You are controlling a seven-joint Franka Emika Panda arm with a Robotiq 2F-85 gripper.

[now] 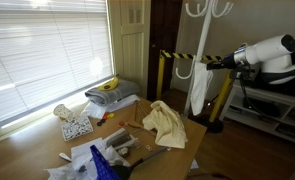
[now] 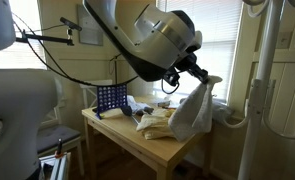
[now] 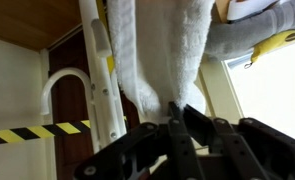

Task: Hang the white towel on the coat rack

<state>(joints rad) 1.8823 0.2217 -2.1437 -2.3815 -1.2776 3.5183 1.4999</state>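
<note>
My gripper is holding the white towel [image 2: 193, 112] by its pinched edge, and the towel hangs beside the coat rack's pole. My gripper should bring that edge down past the pole [image 2: 255, 108] to drape the towel over the low hook.
My gripper [image 3: 179, 108] is shut on the white towel [image 3: 167, 45], pinching it at one edge. In the wrist view the cloth fills the middle. In both exterior views the towel [image 1: 198, 88] [image 2: 192, 112] hangs down from the gripper [image 1: 209, 63] [image 2: 201, 78] in the air, past the table's edge. The coat rack [image 1: 202, 40] is a slim white pole right behind the towel, with curved hooks [image 1: 208, 9] well above it. In the wrist view its pole [image 3: 95, 70] and a curved hook [image 3: 59, 85] stand just beside the towel. I cannot tell whether cloth and pole touch.
A larger pale-yellow cloth [image 1: 165, 122] lies on the wooden table [image 1: 27, 155] among papers and a blue Connect Four grid [image 2: 109, 97]. Yellow-and-black striped barrier posts [image 1: 165, 70] stand behind the rack. A window with blinds [image 1: 47, 45] runs along one side.
</note>
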